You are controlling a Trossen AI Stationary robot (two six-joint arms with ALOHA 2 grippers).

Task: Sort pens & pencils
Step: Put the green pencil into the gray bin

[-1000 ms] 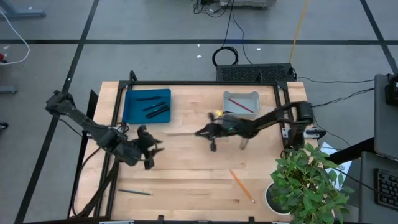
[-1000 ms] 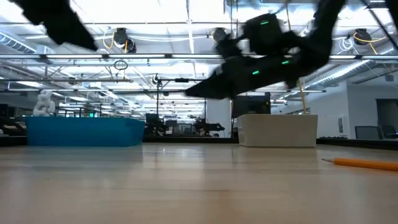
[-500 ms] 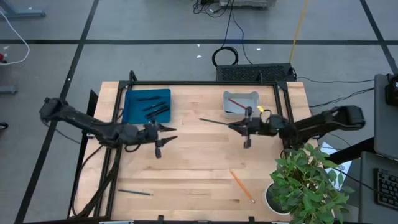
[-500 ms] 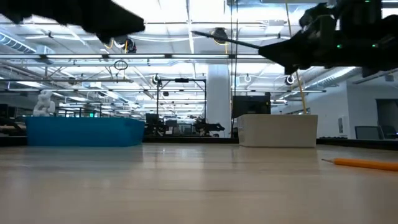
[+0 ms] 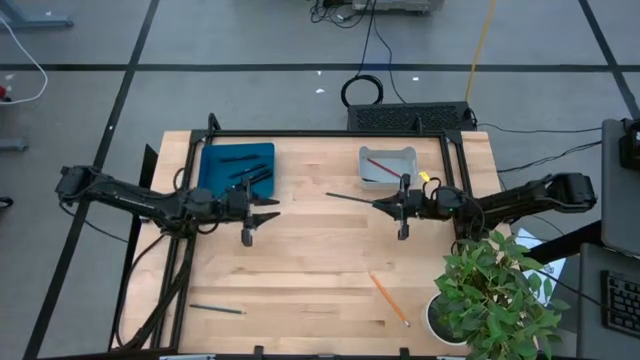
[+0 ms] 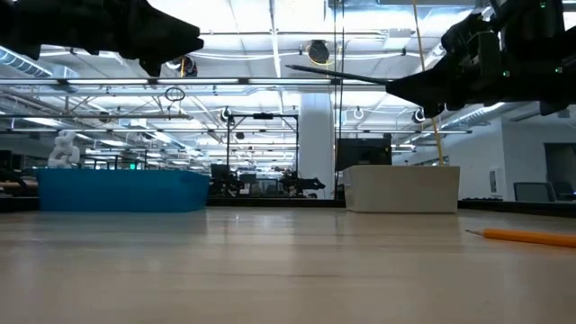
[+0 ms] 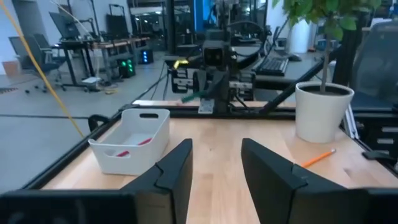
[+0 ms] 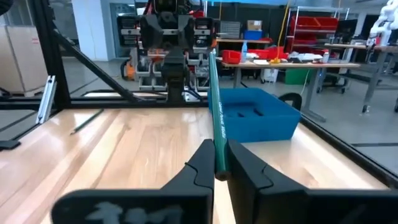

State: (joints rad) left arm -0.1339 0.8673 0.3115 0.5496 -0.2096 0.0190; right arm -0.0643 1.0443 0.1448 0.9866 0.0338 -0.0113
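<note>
My right gripper should pull back and angle the pencil into the white bin [image 5: 388, 170], because the dark green pencil's loose end [image 5: 330, 195] sticks out past the white bin's side.
My right gripper [image 5: 379, 204] hovers mid-table, in front of the white bin [image 5: 388, 166], shut on a dark green pencil [image 5: 350, 198]. A red pencil [image 5: 381, 166] lies in that bin. The blue tray [image 5: 212, 172] holds several black pens [image 5: 247, 175]. My left gripper [image 5: 268, 211] is open and empty in the air by the tray's near right corner. An orange pencil [image 5: 388, 298] lies flat near the table's near edge. A dark thin stick [image 5: 217, 309] lies at the near left. My right gripper pinches the dark green pencil between its two fingers [image 8: 205, 163] at one end of its shaft [image 8: 219, 149]. The fingers come level from the table's right and lie roughly along it. The pencil is lifted clear; its free end [image 6: 290, 67] points toward the table's left.
A potted plant [image 5: 495, 295] stands at the table's near right corner, its white pot [image 7: 322, 111] close to the orange pencil [image 7: 318, 157]. Bare wood lies between the two grippers and across the table's middle.
My right gripper has carried the dark green pencil from the table's middle toward the right, to a spot in front of the white bin, staying shut on it. My left gripper has moved toward the far edge and right, up beside the blue tray.
</note>
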